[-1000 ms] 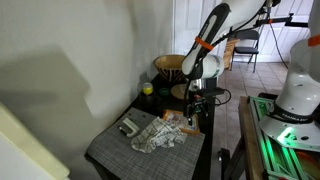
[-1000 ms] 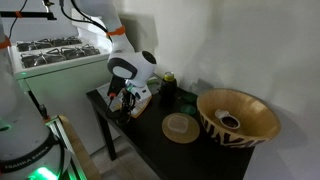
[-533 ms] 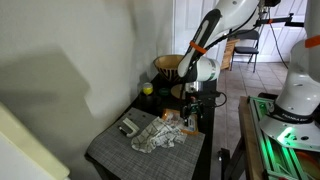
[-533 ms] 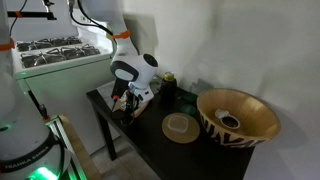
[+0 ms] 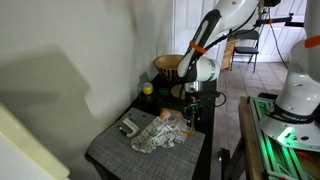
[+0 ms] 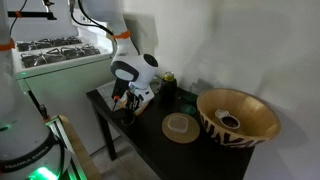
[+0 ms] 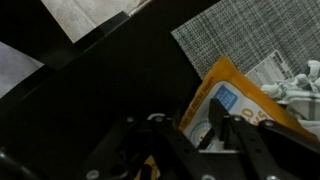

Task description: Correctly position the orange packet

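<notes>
The gripper's fingers are closing over just the near corner (image 7: 187, 122) of the flat orange packet, so they should open wide and take in more of its edge (image 7: 206, 92) before lifting the packet.
The orange packet (image 7: 238, 92), with blue and white print, lies on the dark table at the edge of a grey woven mat (image 7: 240, 35). In the wrist view my gripper (image 7: 190, 135) stands right over it. One dark finger (image 7: 216, 120) presses on the packet's near corner, and the jaws have closed in on that corner. In an exterior view the gripper (image 5: 193, 118) points down at a slant near the table's edge, at the packet. In an exterior view the gripper (image 6: 125, 103) hides most of the packet.
A crumpled white checked cloth and a scrub brush (image 5: 128, 126) lie on the mat (image 5: 120, 152). A patterned wooden bowl (image 6: 238, 118), a round wooden disc (image 6: 180, 127) and a green-yellow object (image 5: 147, 89) stand further along the table. A wall runs along one side.
The arm has dropped a little toward the table, and the jaws have narrowed from wide open onto the packet's corner.
</notes>
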Tool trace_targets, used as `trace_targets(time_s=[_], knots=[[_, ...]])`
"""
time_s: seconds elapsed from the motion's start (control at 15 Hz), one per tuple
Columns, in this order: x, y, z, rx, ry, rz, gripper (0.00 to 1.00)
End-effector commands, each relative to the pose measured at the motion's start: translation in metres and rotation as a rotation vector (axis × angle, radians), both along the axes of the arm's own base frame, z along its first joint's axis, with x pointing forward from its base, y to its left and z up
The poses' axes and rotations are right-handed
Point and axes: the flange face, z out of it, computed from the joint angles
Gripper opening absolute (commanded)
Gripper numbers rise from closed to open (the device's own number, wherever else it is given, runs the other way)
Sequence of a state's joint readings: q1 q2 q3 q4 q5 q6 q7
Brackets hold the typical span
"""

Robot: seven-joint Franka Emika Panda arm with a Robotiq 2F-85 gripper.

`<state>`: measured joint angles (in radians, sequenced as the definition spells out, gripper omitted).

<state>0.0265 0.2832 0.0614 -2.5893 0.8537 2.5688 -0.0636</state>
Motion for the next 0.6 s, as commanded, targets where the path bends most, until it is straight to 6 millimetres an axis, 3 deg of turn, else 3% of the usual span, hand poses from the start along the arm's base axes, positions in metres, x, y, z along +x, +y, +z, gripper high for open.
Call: trace_targets(time_s=[0.0,0.27,0.53], knots=[[0.001,0.006,-0.001,0.001,-0.019,0.007,0.66],[-0.003,0.007,0.006,-0.012,0.032,-0.052,0.97],[-0.01,0.005,-0.002,-0.072,0.15,-0.132,1.0]])
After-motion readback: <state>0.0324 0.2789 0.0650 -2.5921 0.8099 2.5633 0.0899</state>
